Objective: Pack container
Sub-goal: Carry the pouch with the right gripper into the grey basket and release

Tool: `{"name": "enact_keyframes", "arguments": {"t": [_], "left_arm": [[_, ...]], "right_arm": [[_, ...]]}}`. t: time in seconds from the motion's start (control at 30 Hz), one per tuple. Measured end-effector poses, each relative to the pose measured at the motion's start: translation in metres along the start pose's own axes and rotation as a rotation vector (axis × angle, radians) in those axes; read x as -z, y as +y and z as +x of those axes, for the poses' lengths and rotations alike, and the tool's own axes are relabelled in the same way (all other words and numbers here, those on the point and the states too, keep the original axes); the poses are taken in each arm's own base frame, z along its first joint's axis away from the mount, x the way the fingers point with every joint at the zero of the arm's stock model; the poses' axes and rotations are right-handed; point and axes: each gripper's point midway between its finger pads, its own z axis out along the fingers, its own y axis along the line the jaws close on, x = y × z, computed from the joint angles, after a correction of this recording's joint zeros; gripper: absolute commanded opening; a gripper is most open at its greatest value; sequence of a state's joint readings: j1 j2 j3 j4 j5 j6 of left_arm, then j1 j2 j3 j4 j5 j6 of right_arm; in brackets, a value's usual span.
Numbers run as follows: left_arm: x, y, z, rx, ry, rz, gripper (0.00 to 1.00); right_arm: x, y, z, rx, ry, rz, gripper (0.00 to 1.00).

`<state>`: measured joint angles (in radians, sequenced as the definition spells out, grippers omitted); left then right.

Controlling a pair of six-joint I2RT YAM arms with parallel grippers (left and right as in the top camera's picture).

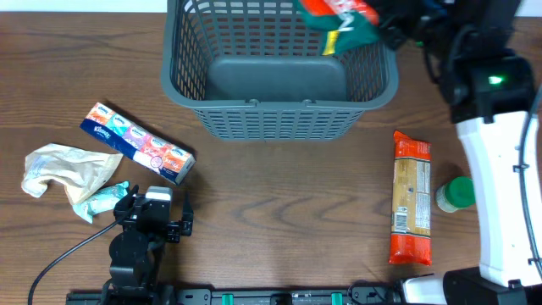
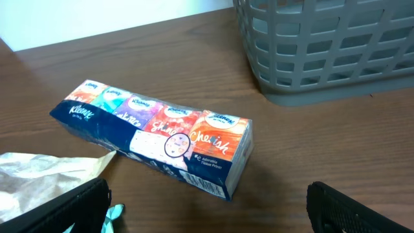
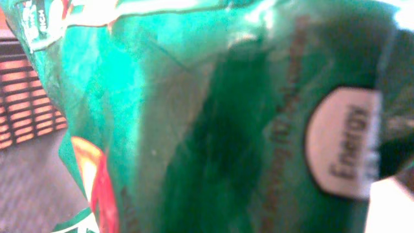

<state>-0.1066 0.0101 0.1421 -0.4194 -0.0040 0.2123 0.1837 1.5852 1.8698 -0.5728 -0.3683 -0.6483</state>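
The snack bag point(image 1: 340, 24) is over the basket's clear bottom. My right gripper should next go inward and down and let go of the bag on the basket's bottom point(image 1: 278, 82).
The container point(image 1: 279, 119), a dark grey lattice basket, stands at the top centre; its floor looks bare, and its wall shows in the left wrist view point(image 2: 323, 52). My right gripper point(image 1: 383, 24) is shut on a green and red snack bag point(image 1: 339, 19) and holds it over the basket's far right corner. The bag fills the right wrist view point(image 3: 213, 116) and hides the fingers; basket lattice point(image 3: 26, 103) shows at the left. My left gripper point(image 1: 152, 222) is open and empty, low on the table just in front of a Kleenex tissue pack point(image 1: 137, 142), which also shows in the left wrist view point(image 2: 155, 133).
A crumpled beige bag point(image 1: 63, 169) with a teal wrapper point(image 1: 106, 199) lies at the left. An orange cracker pack point(image 1: 412, 196) and a green-lidded jar point(image 1: 455, 193) lie at the right, beside my right arm's white base point(image 1: 500, 195).
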Motion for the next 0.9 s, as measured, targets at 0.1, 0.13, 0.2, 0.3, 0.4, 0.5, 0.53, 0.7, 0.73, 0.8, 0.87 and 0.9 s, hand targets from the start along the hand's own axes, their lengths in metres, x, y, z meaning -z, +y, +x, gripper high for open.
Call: {"name": "enact_keyframes", "arguments": {"t": [0.1, 0.13, 0.2, 0.3, 0.4, 0.5, 0.53, 0.7, 0.73, 0.8, 0.87, 0.9], "left_arm": [[0.0, 0.0, 0.0, 0.0, 0.0, 0.0, 0.98], [0.0, 0.0, 0.0, 0.0, 0.0, 0.0, 0.98], [0.0, 0.0, 0.0, 0.0, 0.0, 0.0, 0.99], [0.0, 0.0, 0.0, 0.0, 0.0, 0.0, 0.98], [0.0, 0.0, 0.0, 0.0, 0.0, 0.0, 0.98], [0.0, 0.0, 0.0, 0.0, 0.0, 0.0, 0.98], [0.0, 0.0, 0.0, 0.0, 0.0, 0.0, 0.98], [0.0, 0.0, 0.0, 0.0, 0.0, 0.0, 0.98], [0.0, 0.0, 0.0, 0.0, 0.0, 0.0, 0.98], [0.0, 0.0, 0.0, 0.0, 0.0, 0.0, 0.98], [0.0, 0.0, 0.0, 0.0, 0.0, 0.0, 0.99], [0.0, 0.0, 0.0, 0.0, 0.0, 0.0, 0.98]], "right_arm": [[-0.019, 0.024, 0.0, 0.097, -0.001, -0.069, 0.01], [-0.027, 0.032, 0.005, 0.118, 0.01, -0.095, 0.01], [-0.045, 0.047, 0.019, 0.136, 0.045, -0.144, 0.01], [-0.078, 0.071, 0.052, 0.138, 0.115, -0.228, 0.01], [-0.108, 0.096, 0.092, 0.121, 0.2, -0.308, 0.01], [-0.129, 0.118, 0.132, 0.099, 0.286, -0.376, 0.01], [-0.134, 0.125, 0.144, 0.091, 0.314, -0.396, 0.01], [-0.143, 0.152, 0.191, 0.059, 0.438, -0.479, 0.01], [-0.143, 0.157, 0.199, 0.053, 0.462, -0.494, 0.01], [-0.144, 0.166, 0.214, 0.045, 0.507, -0.521, 0.05], [-0.143, 0.172, 0.224, 0.037, 0.535, -0.54, 0.17], [-0.143, 0.174, 0.227, 0.034, 0.545, -0.545, 0.26]]}}
